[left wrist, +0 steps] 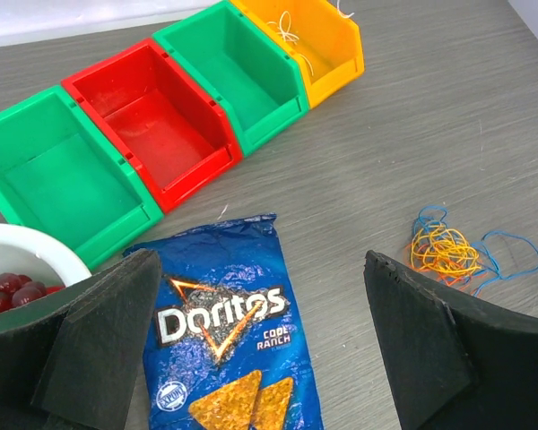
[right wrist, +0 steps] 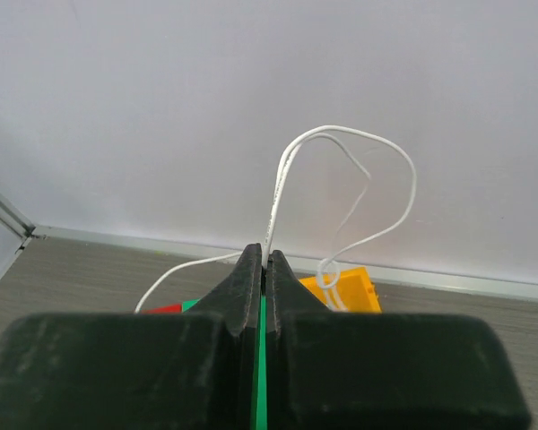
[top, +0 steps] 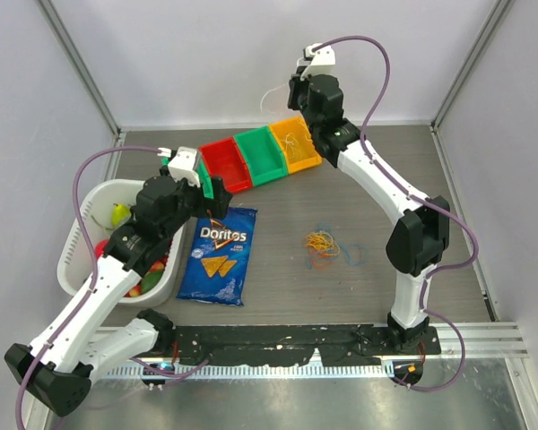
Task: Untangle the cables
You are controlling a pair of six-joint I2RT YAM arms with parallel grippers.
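Note:
Next, I swing my right gripper back and lower the cable into the orange bin, because the white cable's trailing end hangs off past the orange bin.
A small tangle of cables, orange and yellow with blue loops, lies on the table right of the chip bag; the left wrist view shows this tangle too. My right gripper is shut on a white cable that loops up in front of the back wall, high above the orange bin. From above, that right gripper hangs over the bins with the white cable trailing left. More thin strands lie in the orange bin. My left gripper is open above the chip bag.
A blue Doritos bag lies flat at mid-table. A row of bins, red and green, stands at the back beside the orange one. A white basket of toy fruit sits at the left under my left arm.

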